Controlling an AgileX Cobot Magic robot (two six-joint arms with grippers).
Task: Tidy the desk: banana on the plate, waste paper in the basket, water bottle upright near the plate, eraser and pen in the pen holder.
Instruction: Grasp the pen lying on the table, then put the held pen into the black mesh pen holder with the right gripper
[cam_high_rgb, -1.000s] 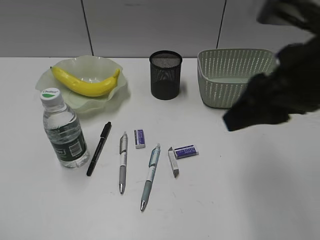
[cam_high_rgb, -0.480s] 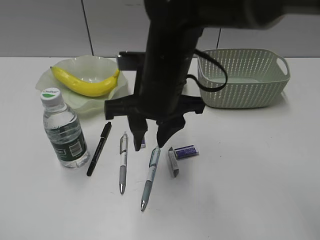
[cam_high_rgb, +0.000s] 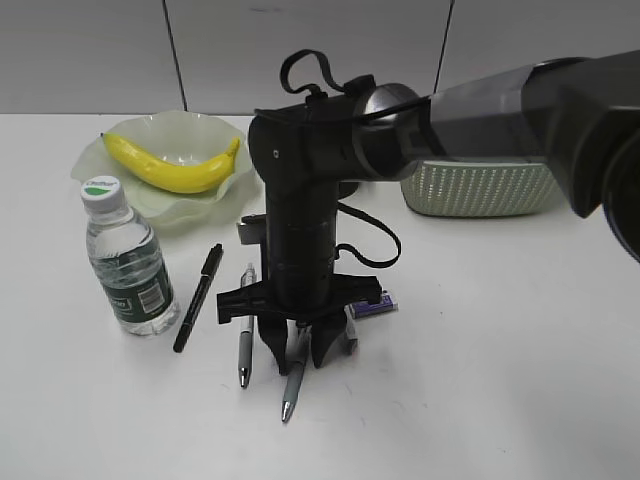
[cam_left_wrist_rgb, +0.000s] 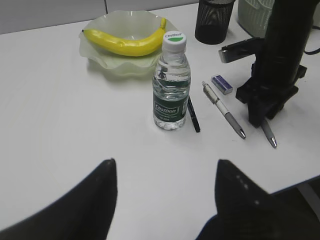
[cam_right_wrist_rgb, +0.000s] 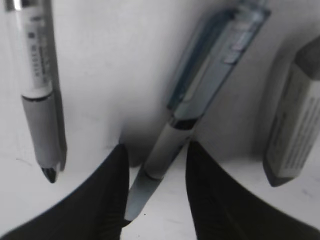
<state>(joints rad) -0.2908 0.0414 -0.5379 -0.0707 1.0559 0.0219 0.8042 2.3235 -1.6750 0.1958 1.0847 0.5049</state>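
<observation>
My right gripper will make the grey pen (cam_high_rgb: 246, 350) swing crooked when I lift the blue-grey pen, because the grey pen is close under the edge of my right gripper (cam_high_rgb: 240, 303).
My right gripper (cam_high_rgb: 296, 358) points straight down at the desk (cam_high_rgb: 500, 380), open, one finger on each side of the blue-grey pen (cam_high_rgb: 291, 385). In the right wrist view the pen (cam_right_wrist_rgb: 200, 85) lies between the fingertips (cam_right_wrist_rgb: 156, 150) with gaps on both sides. The banana (cam_high_rgb: 170, 170) lies in the pale green plate (cam_high_rgb: 215, 130). The water bottle (cam_high_rgb: 125, 265) stands upright in front of the plate. The pen holder (cam_left_wrist_rgb: 214, 22) is hidden behind my arm in the exterior view. The basket (cam_high_rgb: 480, 185) stands at the back right. My left gripper (cam_left_wrist_rgb: 165, 165) is open and empty. No waste paper is in view.
A grey pen (cam_high_rgb: 245, 350) and a black pen (cam_high_rgb: 198, 295) lie left of my right gripper. A white-and-blue eraser (cam_high_rgb: 378, 303) lies just right of it, with another eraser (cam_right_wrist_rgb: 295, 125) close beside the finger. A third eraser (cam_left_wrist_rgb: 221, 84) lies behind the pens.
My right arm has swung from above the basket to the middle of the desk and dropped, so its open fingers now straddle the blue-grey pen. Nothing else has moved.
</observation>
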